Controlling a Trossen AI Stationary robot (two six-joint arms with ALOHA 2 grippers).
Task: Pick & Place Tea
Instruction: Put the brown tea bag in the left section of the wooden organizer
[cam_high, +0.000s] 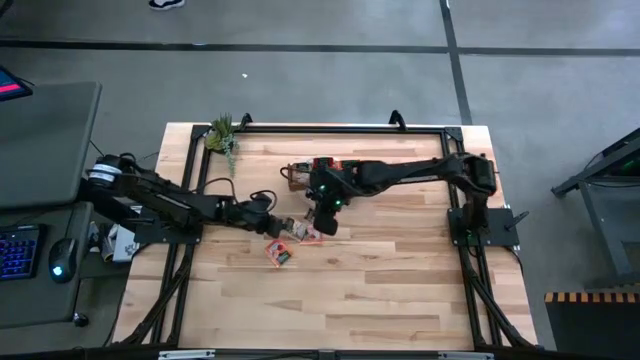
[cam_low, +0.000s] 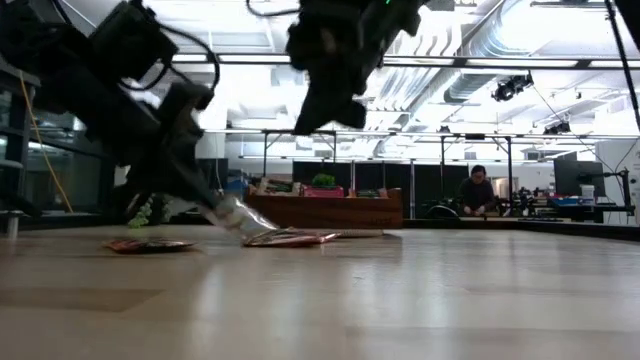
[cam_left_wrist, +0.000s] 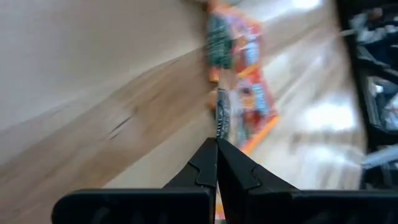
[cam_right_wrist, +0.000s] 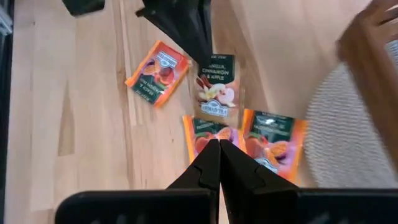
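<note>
My right gripper is in the way of the brown wooden tray. It should move back before my left gripper lifts the brown sachet into the tray's end compartment (cam_high: 298, 174).
Several flat tea sachets lie mid-table. Among them are an orange one (cam_right_wrist: 216, 84) and two more orange ones (cam_right_wrist: 270, 143) beneath my right gripper. My left gripper (cam_high: 272, 225) reaches in from the table's left and is shut on the brown sachet (cam_low: 240, 215). My right gripper (cam_right_wrist: 219, 143) hangs above the sachets, shut, with nothing between its fingers (cam_low: 305, 125). The brown wooden tray (cam_high: 300, 172) stands just beyond the sachets, toward the far edge. My left gripper pinches the brown sachet by one edge (cam_right_wrist: 205, 61), at the fingers' free ends. In its own wrist view the sachet shows edge-on (cam_left_wrist: 221, 115) straight ahead of the shut tips. The fingers slant down from the table's left. The sachet tilts, its free end (cam_low: 265, 228) low by the other sachets.
A small potted plant (cam_high: 222, 135) stands at the far left corner. A black rail frame (cam_high: 320, 128) runs round the tabletop. Bare wood lies toward the near edge (cam_high: 350, 300). A person sits far off in the room (cam_low: 476, 190).
</note>
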